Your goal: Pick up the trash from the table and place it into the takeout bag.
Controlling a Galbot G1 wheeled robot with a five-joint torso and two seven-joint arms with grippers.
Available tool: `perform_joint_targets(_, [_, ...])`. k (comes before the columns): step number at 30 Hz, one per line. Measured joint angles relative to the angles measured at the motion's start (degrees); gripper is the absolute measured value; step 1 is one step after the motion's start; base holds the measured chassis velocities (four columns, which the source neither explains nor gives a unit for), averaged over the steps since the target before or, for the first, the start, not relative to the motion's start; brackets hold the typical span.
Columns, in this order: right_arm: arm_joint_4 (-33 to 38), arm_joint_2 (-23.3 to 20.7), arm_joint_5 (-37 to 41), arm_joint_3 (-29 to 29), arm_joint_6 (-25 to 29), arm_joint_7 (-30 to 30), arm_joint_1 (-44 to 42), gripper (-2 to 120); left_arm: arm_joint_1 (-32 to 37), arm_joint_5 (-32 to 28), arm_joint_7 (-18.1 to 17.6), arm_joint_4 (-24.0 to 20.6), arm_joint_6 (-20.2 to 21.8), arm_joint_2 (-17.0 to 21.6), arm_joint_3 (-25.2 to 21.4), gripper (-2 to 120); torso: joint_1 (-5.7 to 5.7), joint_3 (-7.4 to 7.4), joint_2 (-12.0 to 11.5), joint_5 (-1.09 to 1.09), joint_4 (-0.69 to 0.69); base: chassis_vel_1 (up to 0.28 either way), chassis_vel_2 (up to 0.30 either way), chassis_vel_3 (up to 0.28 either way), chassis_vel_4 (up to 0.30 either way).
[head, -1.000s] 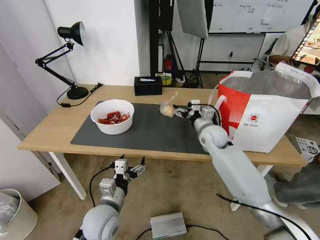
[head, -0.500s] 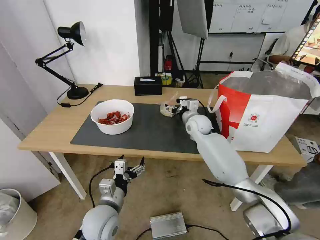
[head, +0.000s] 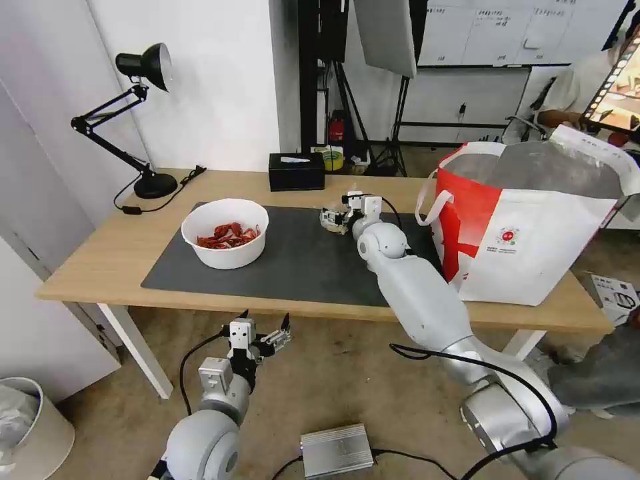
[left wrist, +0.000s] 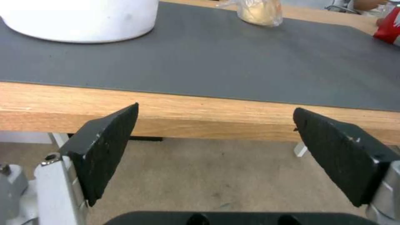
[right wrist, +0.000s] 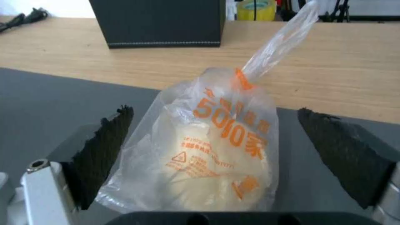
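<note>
My gripper will carry the small clear bag [head: 331, 221], and the twisted tail of the bag will keep sticking out on the way, because that tail stands up by itself.
A small knotted clear bag [right wrist: 208, 150] with orange print stands on the dark grey mat [head: 293, 260], and my right gripper [right wrist: 214, 110] is open around it, one finger on each side. In the head view that gripper [head: 333, 219] is at the mat's far edge, left of the takeout bag [head: 533, 227], which stands open on the table's right end. The white bowl of red crayfish shells [head: 225, 233] sits on the mat's left part. My left gripper [head: 265, 320] hangs open and empty below the front edge of the table [head: 100, 267].
A black tissue box [head: 296, 171] stands just behind the knotted bag, and a black desk lamp [head: 143, 120] is at the table's back left. On the floor lie a metal box [head: 337, 450] and cables, with a bin [head: 30, 427] at the left.
My right gripper has moved left along the mat's far edge, and its open fingers now enclose the knotted bag. The left arm has not moved.
</note>
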Motion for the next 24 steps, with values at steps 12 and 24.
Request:
perform_joint_targets(12, [-8.10, 2.96, -2.41, 1.10, 0.67, -2.01, 3.40, 100, 0.47, 0.86, 0.00, 0.02, 0.00, -0.75, 0.34, 100, 0.00, 0.00, 0.00, 0.00, 0.00, 0.000, 0.000, 0.000, 0.000])
perform_joint_targets(24, [-9.64, 3.68, -3.20, 1.23, 0.78, -3.08, 2.88, 100, -0.20, 0.94, 0.00, 0.55, 0.10, -0.96, 0.82, 100, 0.00, 0.00, 0.00, 0.01, 0.00, 0.000, 0.000, 0.000, 0.000])
